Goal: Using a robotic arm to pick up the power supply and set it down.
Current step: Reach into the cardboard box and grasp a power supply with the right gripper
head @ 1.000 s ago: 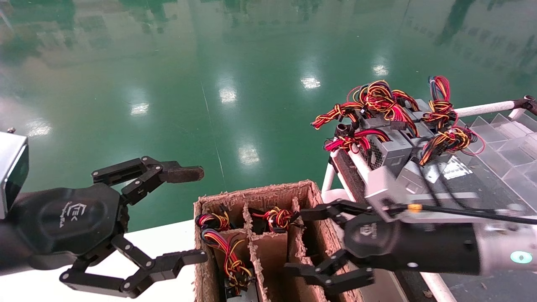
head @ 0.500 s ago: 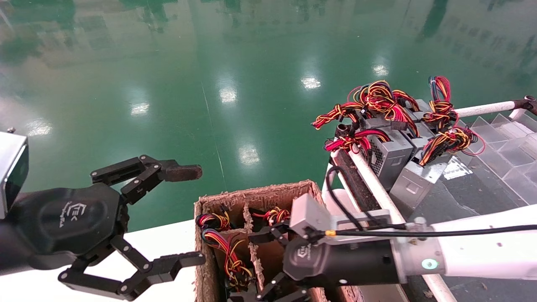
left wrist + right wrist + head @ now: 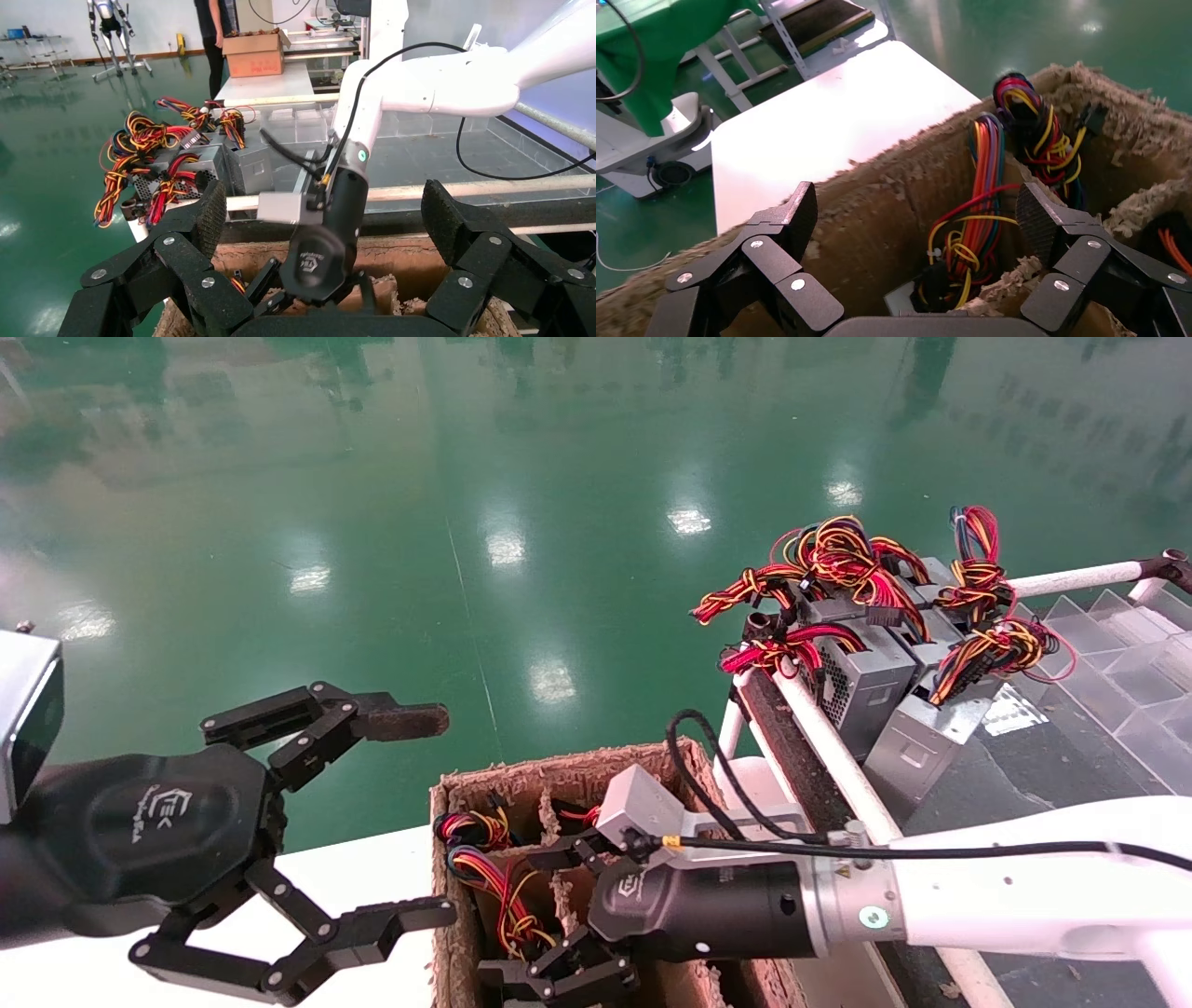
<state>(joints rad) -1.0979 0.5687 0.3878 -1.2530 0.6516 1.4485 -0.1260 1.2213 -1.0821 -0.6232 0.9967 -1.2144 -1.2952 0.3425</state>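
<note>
The wire bundle (image 3: 482, 872) runs down to a grey metal corner (image 3: 899, 300), so the whole power supply should come up hanging below it when I lift the bundle.
The power supply stands in a near left cell of the torn cardboard box (image 3: 568, 766). Its red, yellow and orange wire bundle (image 3: 507, 896) sticks up. In the right wrist view the bundle (image 3: 968, 239) rises from a grey metal corner (image 3: 899, 300) deep in the cell. The robotic arm is my white right arm. Its gripper (image 3: 531, 919) hangs open over that cell, with the fingers either side of the wires (image 3: 916, 210) and touching nothing. My left gripper (image 3: 424, 814) is parked open to the left of the box, holding nothing (image 3: 325, 210).
Other wire bundles (image 3: 466, 826) fill neighbouring cells of the box. Several grey power supplies (image 3: 866, 672) with wires lie on the rack at right, behind a white rail (image 3: 829, 738). Clear bins (image 3: 1117, 645) sit far right. The box stands on a white table (image 3: 372, 868).
My right arm has swung left from the box's right edge to its near left cells and dropped lower. The left arm has stayed put.
</note>
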